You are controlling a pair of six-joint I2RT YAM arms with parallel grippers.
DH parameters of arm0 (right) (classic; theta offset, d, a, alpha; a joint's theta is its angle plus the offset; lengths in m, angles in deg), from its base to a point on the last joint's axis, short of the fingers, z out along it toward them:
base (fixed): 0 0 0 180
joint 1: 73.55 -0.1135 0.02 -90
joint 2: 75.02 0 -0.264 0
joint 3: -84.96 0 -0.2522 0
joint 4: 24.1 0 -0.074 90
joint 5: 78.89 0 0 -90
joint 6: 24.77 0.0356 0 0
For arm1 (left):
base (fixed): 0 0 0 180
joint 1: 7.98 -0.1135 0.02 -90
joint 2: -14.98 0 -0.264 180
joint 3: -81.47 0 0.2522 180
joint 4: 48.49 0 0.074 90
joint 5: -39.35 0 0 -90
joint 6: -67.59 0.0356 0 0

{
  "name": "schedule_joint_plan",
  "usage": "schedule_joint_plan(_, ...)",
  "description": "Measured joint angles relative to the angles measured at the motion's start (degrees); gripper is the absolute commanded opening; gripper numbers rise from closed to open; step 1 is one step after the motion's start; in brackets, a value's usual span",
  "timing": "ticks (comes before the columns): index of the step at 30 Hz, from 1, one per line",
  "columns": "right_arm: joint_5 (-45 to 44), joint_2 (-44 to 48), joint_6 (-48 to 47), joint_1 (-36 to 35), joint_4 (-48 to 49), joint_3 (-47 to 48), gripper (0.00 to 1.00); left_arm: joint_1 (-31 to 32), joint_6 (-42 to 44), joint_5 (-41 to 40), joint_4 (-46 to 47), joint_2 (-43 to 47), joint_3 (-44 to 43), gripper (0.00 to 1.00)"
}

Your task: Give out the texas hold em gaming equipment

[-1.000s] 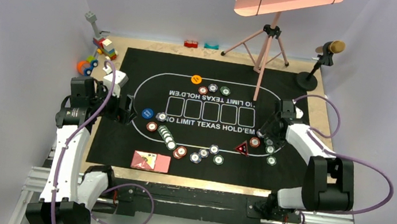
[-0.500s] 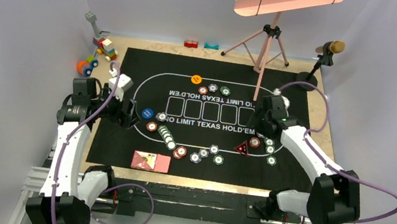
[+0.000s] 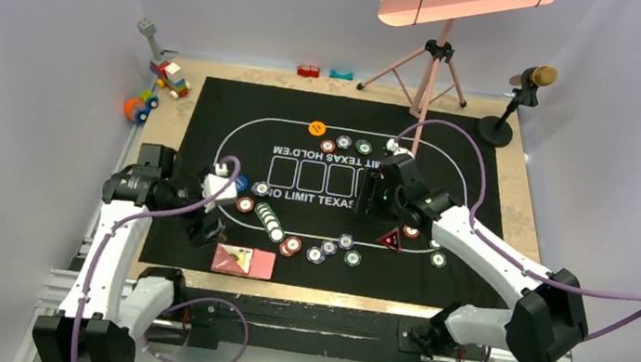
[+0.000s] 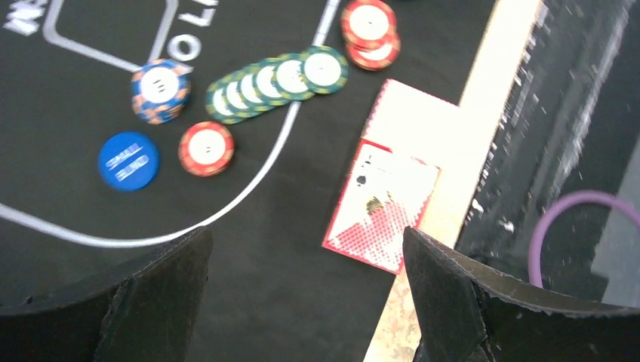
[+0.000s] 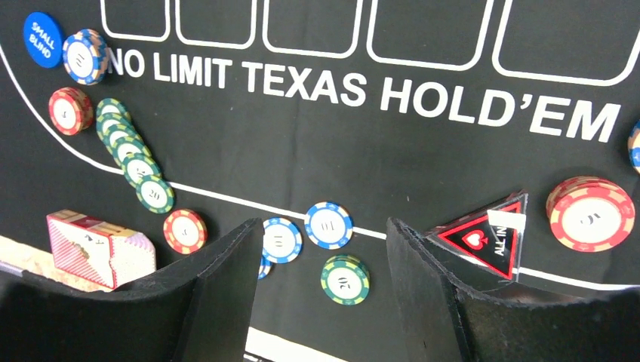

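My left gripper should keep moving in, open, until its fingers straddle the ace end [image 3: 234, 258] of the pink-backed cards [image 3: 246, 262], which lie clear of the green row with that end toward it.
Poker chips lie along the near arc of the black mat [image 3: 487, 166]: a fanned green row [image 3: 268, 221] [image 4: 275, 79] [image 5: 128, 162], red chips [image 4: 206, 148] [image 5: 185, 230], blue chips [image 5: 328, 225] and a green chip [image 5: 345, 279]. The pink-backed cards [image 3: 243, 261] [image 4: 385, 204] lie at the mat's near edge. The blue button [image 4: 128, 161] [image 5: 43, 39] sits at the left of the arc, the orange button [image 3: 316, 128] at the far side. The red triangular marker [image 3: 391, 239] [image 5: 487, 234] stands beside a red chip stack [image 5: 590, 213]. My left gripper [image 3: 206, 228] [image 4: 306, 302] is open and empty, left of the cards. My right gripper [image 3: 370, 204] [image 5: 324, 290] is open and empty above the blue and green chips.
Toy blocks [image 3: 169, 77] and an orange-blue toy [image 3: 139, 106] sit off the mat at the far left. A pink tripod stand [image 3: 429, 74] and a microphone [image 3: 520, 95] stand at the back right. Two small blocks [image 3: 323, 73] lie at the back edge. More chips [image 3: 345, 144] lie by the orange button.
My left gripper swung from the mat's left edge toward the near side, beside the cards. My right gripper moved left from the right-hand chips to the mat's middle.
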Motion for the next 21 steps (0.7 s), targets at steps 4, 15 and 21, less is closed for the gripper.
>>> schedule_joint_plan(4,0.9,0.1,-0.1,-0.4,1.1,0.0,0.65,3.8,11.3,-0.3,-5.1,-1.9,1.9,1.00)
schedule_joint_plan(15,1.7,0.1,-0.2,-0.5,2.4,0.0,0.65,10.6,20.2,-4.0,-7.7,-7.8,3.7,0.93)
schedule_joint_plan(21,1.7,0.0,-0.9,-0.5,2.3,0.1,0.65,17.1,16.3,-7.9,-6.4,-14.1,3.7,0.96)
